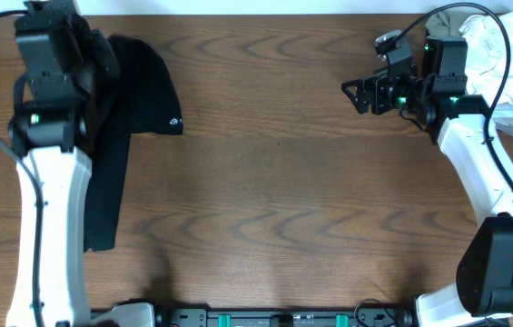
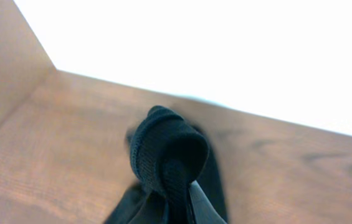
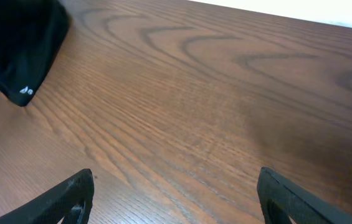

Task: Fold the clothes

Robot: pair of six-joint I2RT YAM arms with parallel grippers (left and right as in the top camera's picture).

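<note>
The black garment point(image 1: 143, 91) hangs from my left gripper, far from my right gripper. Next, my left gripper carries it to the table's middle point(image 1: 274, 109) for my right one to take.
A black garment point(image 1: 124, 109) lies along the table's left side, partly under my left arm, with a small white logo near its right edge. My left gripper point(image 1: 56, 36) is at the back left, shut on a bunched fold of the black garment point(image 2: 166, 152), which it holds above the table. My right gripper point(image 1: 358, 94) is open and empty over the back right of the table, pointing left. The right wrist view shows bare wood between its fingers point(image 3: 172, 199) and the garment's logo corner point(image 3: 20, 56) at far left.
A pile of white clothes point(image 1: 510, 54) sits at the back right corner behind my right arm. The wooden table point(image 1: 283, 200) stretches between the two arms. The table's back edge runs just behind the left gripper.
</note>
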